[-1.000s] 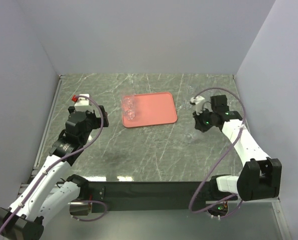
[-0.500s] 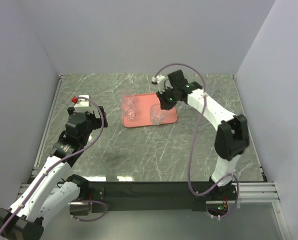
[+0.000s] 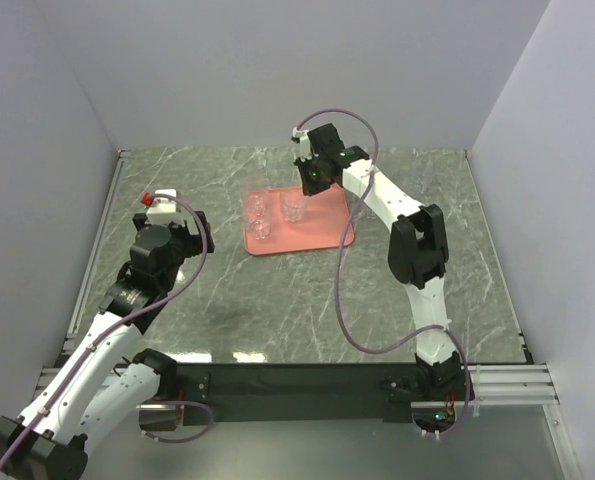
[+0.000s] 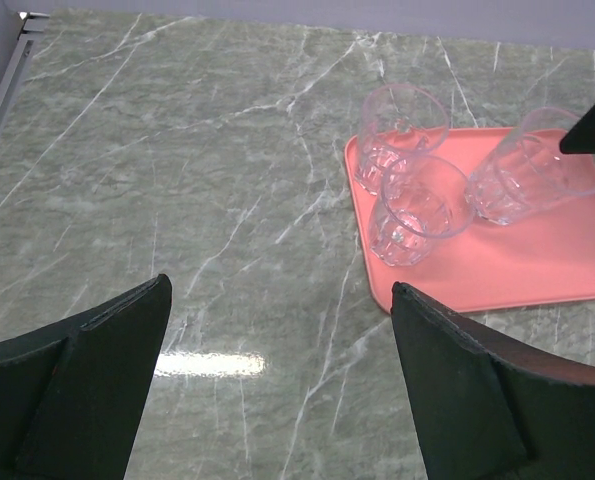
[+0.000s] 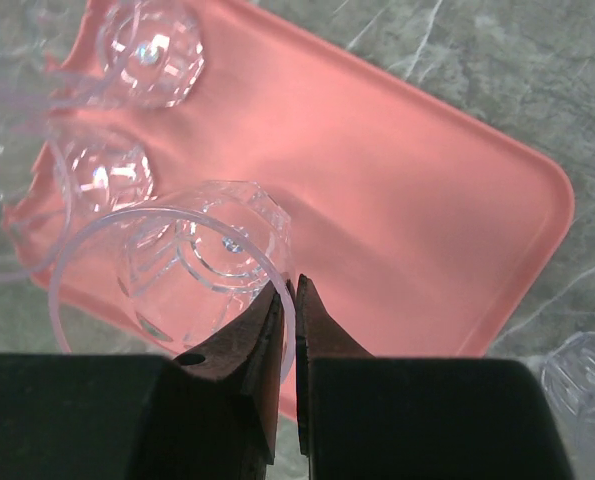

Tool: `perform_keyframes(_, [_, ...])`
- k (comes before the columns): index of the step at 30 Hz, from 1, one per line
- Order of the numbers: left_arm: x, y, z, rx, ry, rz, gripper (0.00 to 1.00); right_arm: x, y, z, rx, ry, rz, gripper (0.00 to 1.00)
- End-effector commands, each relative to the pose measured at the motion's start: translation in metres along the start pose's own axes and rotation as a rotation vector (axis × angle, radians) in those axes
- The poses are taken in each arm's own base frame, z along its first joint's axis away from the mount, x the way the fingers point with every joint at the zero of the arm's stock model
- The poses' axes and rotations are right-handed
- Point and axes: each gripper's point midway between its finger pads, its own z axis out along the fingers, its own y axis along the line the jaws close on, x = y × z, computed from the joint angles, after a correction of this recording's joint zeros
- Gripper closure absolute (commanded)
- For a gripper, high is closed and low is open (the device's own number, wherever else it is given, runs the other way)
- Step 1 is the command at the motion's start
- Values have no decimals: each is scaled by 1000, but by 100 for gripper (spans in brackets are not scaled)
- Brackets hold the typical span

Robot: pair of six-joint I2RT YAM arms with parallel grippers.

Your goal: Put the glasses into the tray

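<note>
The third glass's base [image 3: 293, 212] is down over open tray, so my right gripper keeps going toward the back glass [image 3: 255, 205] and lets go once the base stands flat.
The salmon-pink tray [image 3: 322, 228] lies at the back middle of the table. Two clear glasses [image 3: 257, 205] [image 3: 262, 229] stand at its left end. My right gripper [image 3: 300, 193] is shut on the rim of a third glass [image 3: 294, 209], holding it at the tray beside them; I cannot tell whether its base touches. In the right wrist view the fingertips [image 5: 287, 285] pinch that glass's [image 5: 177, 270] wall over the tray [image 5: 407, 180]. My left gripper [image 4: 277, 380] is open and empty, over bare table short of the tray's [image 4: 537, 265] near left corner.
Another clear glass [image 5: 582, 375] stands on the marble just off the tray's edge, at the right wrist view's lower right. Grey walls close the table at the back and on both sides. The right arm stretches across the right half of the table.
My right arm has carried a glass from the right side of the table leftward over the tray, to beside the two glasses at its left end. The left arm has not moved.
</note>
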Motion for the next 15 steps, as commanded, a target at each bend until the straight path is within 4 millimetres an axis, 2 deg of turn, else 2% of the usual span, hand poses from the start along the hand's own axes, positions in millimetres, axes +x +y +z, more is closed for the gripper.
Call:
perform_keyframes(1, [-7,2,3,-8,-35,10,3,-44,-3,-2,52,-125,58,100])
perform_keyframes(3, [-7,2,3,-9,-36,10,3,-54,-3,0,50,-148,57,100])
perform_keyframes(9, [-6,1,4,-7,-34,13,3,-57,-2,25,60,-156,61,100])
perform_keyframes(15, [-7,2,4,-12,-36,14,3,-63,-4,36,78,-181,59,100])
